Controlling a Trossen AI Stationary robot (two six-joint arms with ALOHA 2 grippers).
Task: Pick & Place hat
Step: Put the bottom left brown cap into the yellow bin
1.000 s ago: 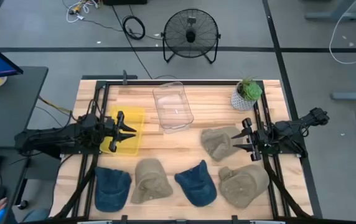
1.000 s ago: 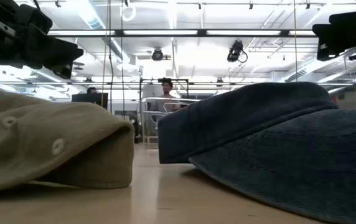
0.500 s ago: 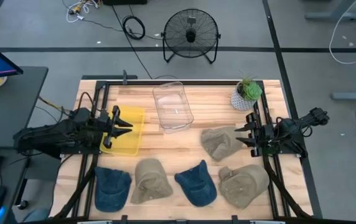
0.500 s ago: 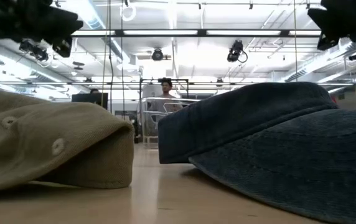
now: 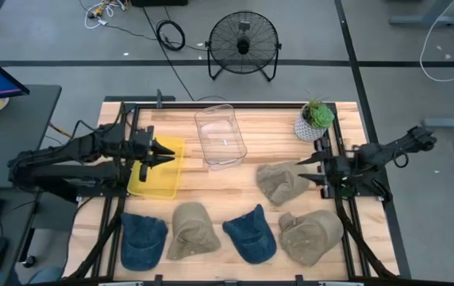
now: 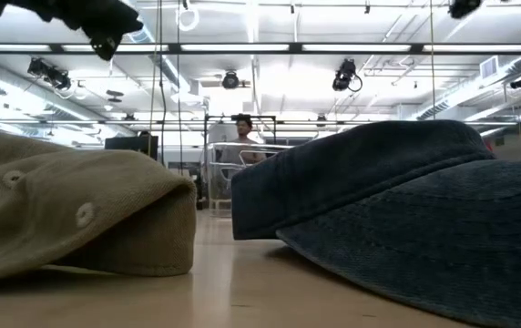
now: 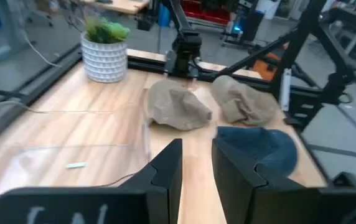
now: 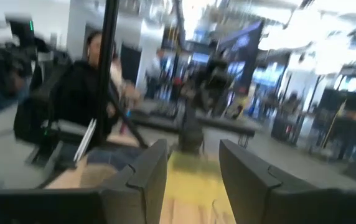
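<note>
The tan hat (image 5: pixel 193 232) between the blue hats is uncovered and my left gripper is open. I should keep reaching down until the gripper's fingers are on both sides of the tan hat's top (image 5: pixel 193 227).
Five hats lie brim-down on the wooden table. In the high view a blue hat (image 5: pixel 142 237), a tan hat (image 5: pixel 193 230), a blue hat (image 5: pixel 251 233) and a tan hat (image 5: pixel 310 234) line the near edge. A third tan hat (image 5: pixel 282 181) lies farther back on the right. My left gripper (image 5: pixel 166 151) hovers open above the yellow tray (image 5: pixel 163 179); its wrist view (image 7: pixel 196 168) looks across at the hats. My right gripper (image 5: pixel 306 168) is open (image 8: pixel 193 171), raised beside the third tan hat's right side, touching nothing.
A clear plastic bin (image 5: pixel 221 137) sits at the table's far middle and a potted plant (image 5: pixel 316 119) at the far right corner. A fan (image 5: pixel 244 44) stands on the floor beyond. Dark frame rails run along both table sides. People sit in the room beyond (image 8: pixel 84 93).
Both arms have risen; in the low view they climb almost out of the picture's top. My left gripper has moved up and toward the far edge over the yellow tray. My right gripper has lifted and drawn slightly toward the far edge beside the tan hat. The hats have not moved.
</note>
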